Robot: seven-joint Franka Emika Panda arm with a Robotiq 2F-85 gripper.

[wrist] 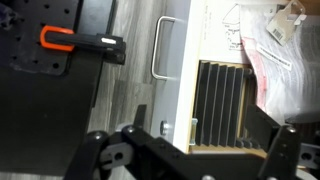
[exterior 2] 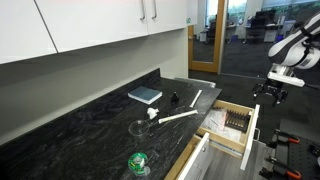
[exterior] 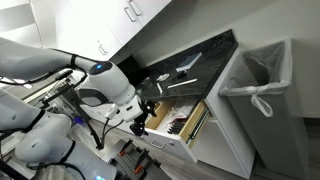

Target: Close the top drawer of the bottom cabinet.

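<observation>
My gripper should keep moving back and down until its closed fingers face the drawer's front panel, because the floor (wrist: 136, 78) before the drawer's white front panel (wrist: 181, 75) is clear.
The top drawer (exterior 2: 232, 120) of the bottom cabinet (exterior 2: 215, 138) stands pulled out, with its white front panel (exterior 2: 252, 122) facing the arm. It shows in both exterior views (exterior: 185, 122). Its pale wood interior holds a dark slotted utensil tray (wrist: 220, 105). My gripper (exterior 2: 272, 94) is open and empty, hovering just in front of the front panel without touching it. In the wrist view the panel (wrist: 176, 70) and its bar handle (wrist: 160, 47) lie between my spread fingers (wrist: 190, 160). In an exterior view my gripper (exterior: 146, 113) hangs next to the drawer front.
The black speckled countertop (exterior 2: 90, 135) carries a blue book (exterior 2: 145, 95), a white utensil (exterior 2: 178, 117), a small black object (exterior 2: 173, 98) and a green item (exterior 2: 137, 163). A grey bin with a white liner (exterior: 262, 85) stands beside the cabinet. White wall cabinets (exterior 2: 100, 25) hang above.
</observation>
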